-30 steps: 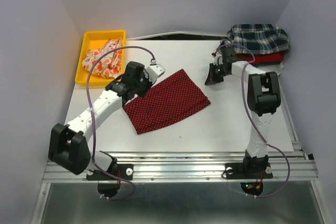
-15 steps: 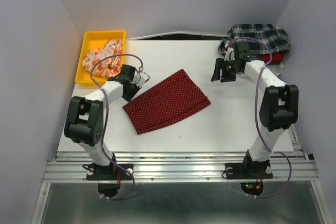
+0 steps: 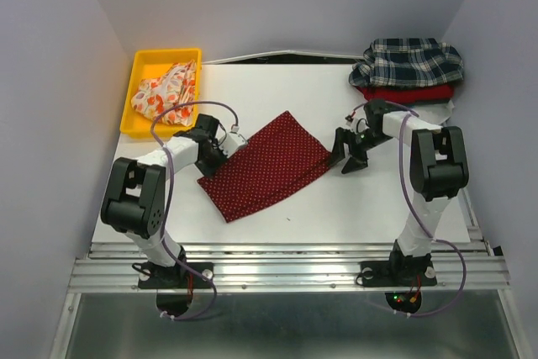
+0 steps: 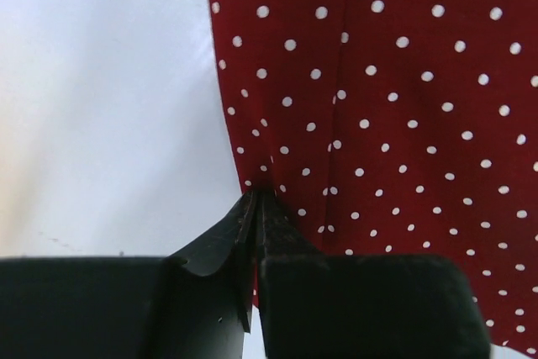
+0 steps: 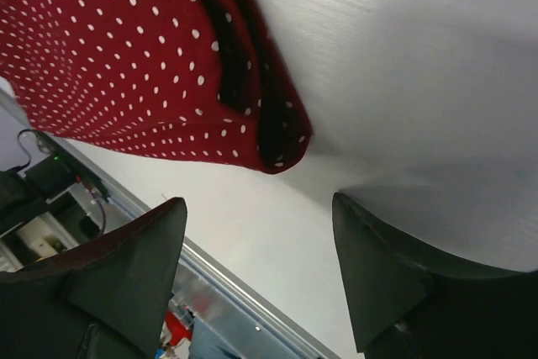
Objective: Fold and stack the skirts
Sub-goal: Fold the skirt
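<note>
The dark red skirt (image 3: 271, 164) is lying at a slant across the table. My left gripper should turn it straight before my right gripper takes its front corner (image 3: 228, 218) to fold it.
The dark red skirt with tiny white dots (image 3: 265, 166) lies folded flat at the middle of the table. My left gripper (image 3: 229, 145) is at its left edge, and the left wrist view shows that gripper (image 4: 256, 193) shut, pinching the edge of the dotted cloth (image 4: 395, 107). My right gripper (image 3: 347, 157) stands open just off the skirt's right corner. In the right wrist view, the folded corner (image 5: 282, 145) lies just ahead of that gripper (image 5: 259, 201), with nothing between the fingers. The plaid skirt (image 3: 409, 60) rests on the plain red skirt (image 3: 409, 93) at the back right.
A yellow bin (image 3: 139, 69) at the back left holds the cream skirt with orange-red blobs (image 3: 166, 94). The white table (image 3: 378, 199) ends at a metal rail (image 3: 286, 266) in front. Grey walls close in on both sides.
My left gripper has slid onto the dotted skirt's left edge and closed on it. My right gripper opened and moved from beside the back-right stack to the skirt's right corner.
</note>
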